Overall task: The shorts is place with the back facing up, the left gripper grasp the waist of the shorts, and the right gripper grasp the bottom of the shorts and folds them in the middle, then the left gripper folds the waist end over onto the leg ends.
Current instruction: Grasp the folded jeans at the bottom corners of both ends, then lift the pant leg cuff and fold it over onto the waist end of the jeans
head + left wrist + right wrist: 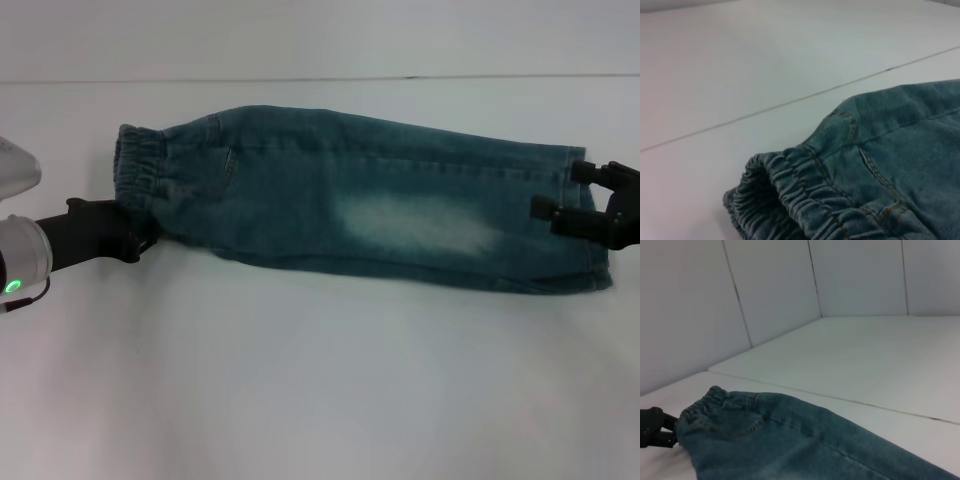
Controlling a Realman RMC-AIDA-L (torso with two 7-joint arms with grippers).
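Note:
My left gripper is only at the waist's lower corner (142, 224), so the elastic waist (138, 165) will gape open and land wrinkled when I fold it over.
The blue denim trousers (360, 200) lie folded lengthwise across the white table, stretching from left to right. Their elastic waist (138, 165) is at the left and the leg ends (590, 260) at the right. My left gripper (140, 240) touches the lower corner of the waist. It shows as a dark shape beside the waist, the left gripper (657, 427), in the right wrist view. The left wrist view shows the gathered waist (790, 195) close up. My right gripper (565, 190) is open at the leg ends, its fingers (585, 172) over the denim edge.
The white table (300, 380) spreads in front of the trousers. A seam line (300, 80) runs across it behind them. White wall panels (765, 285) stand beyond the table in the right wrist view.

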